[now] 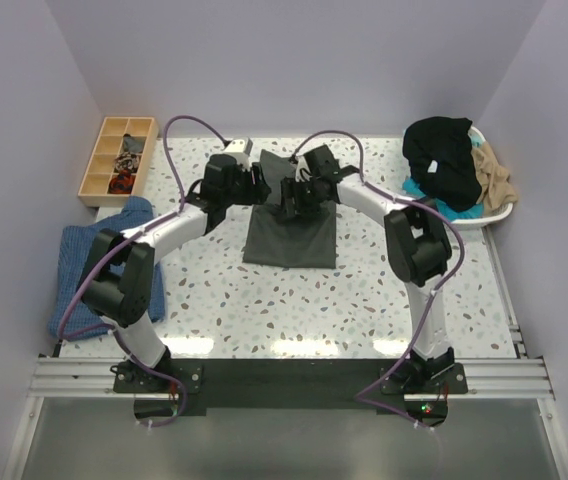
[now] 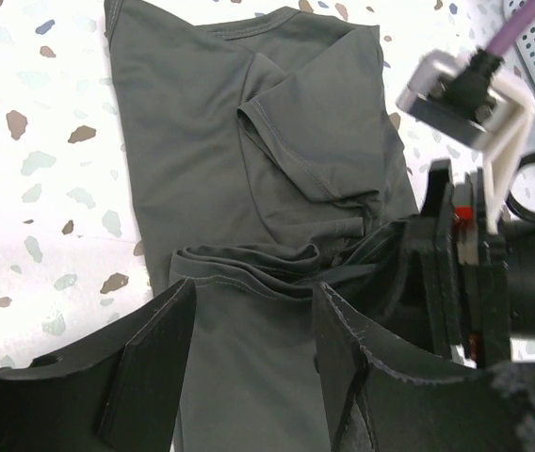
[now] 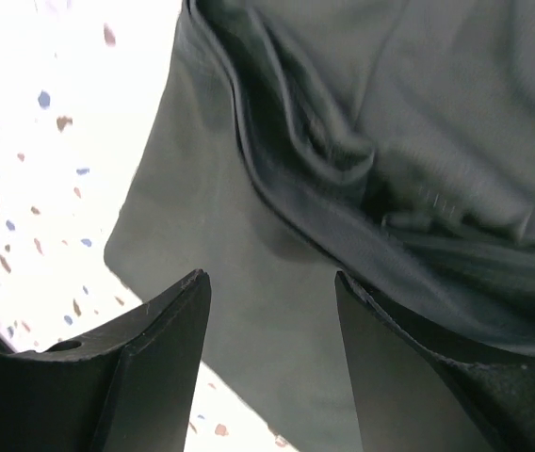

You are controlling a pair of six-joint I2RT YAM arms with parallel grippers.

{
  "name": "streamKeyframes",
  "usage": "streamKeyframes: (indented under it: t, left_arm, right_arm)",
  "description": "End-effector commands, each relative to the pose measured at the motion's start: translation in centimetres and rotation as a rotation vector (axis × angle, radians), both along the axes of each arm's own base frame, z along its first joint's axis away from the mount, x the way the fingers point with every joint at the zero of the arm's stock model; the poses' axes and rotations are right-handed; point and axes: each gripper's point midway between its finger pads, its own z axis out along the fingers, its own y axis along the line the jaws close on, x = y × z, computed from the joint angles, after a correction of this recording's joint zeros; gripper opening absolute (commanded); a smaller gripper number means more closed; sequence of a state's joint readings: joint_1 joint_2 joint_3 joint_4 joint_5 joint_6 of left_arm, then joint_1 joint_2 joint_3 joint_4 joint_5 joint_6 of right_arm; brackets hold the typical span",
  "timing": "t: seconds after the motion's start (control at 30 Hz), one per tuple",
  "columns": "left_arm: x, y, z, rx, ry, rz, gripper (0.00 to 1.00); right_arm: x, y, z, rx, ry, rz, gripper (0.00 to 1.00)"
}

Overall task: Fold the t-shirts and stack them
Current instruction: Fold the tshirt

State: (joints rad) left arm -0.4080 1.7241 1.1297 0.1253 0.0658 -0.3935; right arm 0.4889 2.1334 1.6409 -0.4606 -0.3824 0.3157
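The charcoal-grey t-shirt's hem [image 2: 249, 271] already lies across the t-shirt's middle, so the robot's right gripper should next move back to the t-shirt's near corner [image 1: 332, 264] to fold the near edge over toward the far end.
A charcoal-grey t-shirt [image 1: 289, 232] lies partly folded at the table's middle, its far part bunched into ridges [image 2: 249, 264] with a sleeve [image 2: 296, 141] lying on top. My left gripper [image 1: 262, 184] [image 2: 256, 287] hovers open over the shirt's far left part, bunched, ridged cloth below its fingers. My right gripper [image 1: 292, 200] [image 3: 270, 275] is open too, just above the shirt near a rolled hem [image 3: 324, 188], and its black body [image 2: 456, 254] shows in the left wrist view. A black t-shirt [image 1: 444, 152], a tan one [image 1: 495, 176] and a teal one [image 1: 426, 190] are heaped at the far right.
The heaped shirts sit in a white basket [image 1: 498, 214] at the table's far right corner. A wooden divided tray [image 1: 114, 160] with small parts stands far left. A blue cloth [image 1: 99, 262] lies at the left edge, beside the left arm.
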Motion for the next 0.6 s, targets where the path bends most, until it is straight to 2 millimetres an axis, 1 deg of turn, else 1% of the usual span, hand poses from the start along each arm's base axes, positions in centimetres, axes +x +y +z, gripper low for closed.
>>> streamKeyframes:
  t: [0.0, 0.03, 0.07, 0.1, 0.17, 0.2, 0.23, 0.27, 0.3, 0.33, 0.37, 0.4, 0.47, 0.5, 0.53, 0.57]
  left_arm:
    - [0.0, -0.6, 1.2, -0.035, -0.034, -0.027, 0.57]
    - [-0.1, -0.7, 1.0, -0.032, -0.027, -0.03, 0.57]
    - [-0.2, -0.7, 0.9, -0.032, -0.024, -0.033, 0.57]
    - [-0.3, -0.6, 0.6, -0.029, -0.017, -0.032, 0.57]
    - [-0.6, -0.4, 0.5, -0.027, -0.014, -0.03, 0.57]
    - [-0.9, -0.3, 0.1, -0.023, -0.008, -0.029, 0.57]
    - [-1.0, -0.2, 0.0, -0.025, -0.007, -0.028, 0.57]
    - [-1.1, -0.2, 0.1, -0.025, -0.007, -0.028, 0.57]
    - [-1.4, -0.1, -0.3, -0.025, 0.004, -0.026, 0.57]
    - [-1.6, 0.0, -0.5, -0.024, 0.007, -0.027, 0.57]
    - [-1.8, 0.0, -0.4, -0.028, 0.005, -0.031, 0.57]
    - [-2.1, 0.1, -0.8, -0.025, 0.017, -0.03, 0.57]
    - [-2.6, 0.3, -0.2, -0.03, 0.003, -0.022, 0.56]
    - [-3.2, 0.6, -0.7, -0.028, 0.004, -0.019, 0.56]
    - [-3.5, 0.8, 0.2, -0.034, -0.016, -0.013, 0.57]
    - [-3.8, 1.1, 0.2, -0.03, -0.02, 0.002, 0.57]
  right_arm:
    - [3.7, -0.2, 0.4, -0.059, -0.086, -0.019, 0.6]
    - [3.9, -0.5, 0.0, -0.075, -0.073, -0.023, 0.6]
    - [4.9, -0.2, 0.6, -0.072, -0.094, -0.027, 0.6]
    - [5.5, -0.5, -0.2, -0.091, -0.09, -0.041, 0.6]
    - [6.5, -0.5, 0.0, -0.096, -0.116, -0.046, 0.6]
    - [7.0, -0.7, -0.6, -0.114, -0.121, -0.057, 0.6]
    - [7.6, -0.7, -0.2, -0.115, -0.135, -0.061, 0.6]
    - [7.7, -0.6, -0.2, -0.122, -0.143, -0.052, 0.6]
    - [7.9, -0.6, -0.2, -0.126, -0.146, -0.052, 0.6]
    - [8.5, -0.8, 0.0, -0.131, -0.16, -0.062, 0.6]
    - [8.5, -0.7, 0.2, -0.131, -0.165, -0.046, 0.6]
    - [8.5, -0.7, 0.5, -0.128, -0.172, -0.041, 0.59]
    - [8.3, -1.1, 2.4, -0.127, -0.21, -0.053, 0.59]
    - [8.3, -1.4, 3.3, -0.124, -0.232, -0.064, 0.59]
    - [8.1, -2.1, 5.5, -0.124, -0.289, -0.087, 0.6]
    - [8.0, -2.7, 6.2, -0.129, -0.306, -0.095, 0.61]
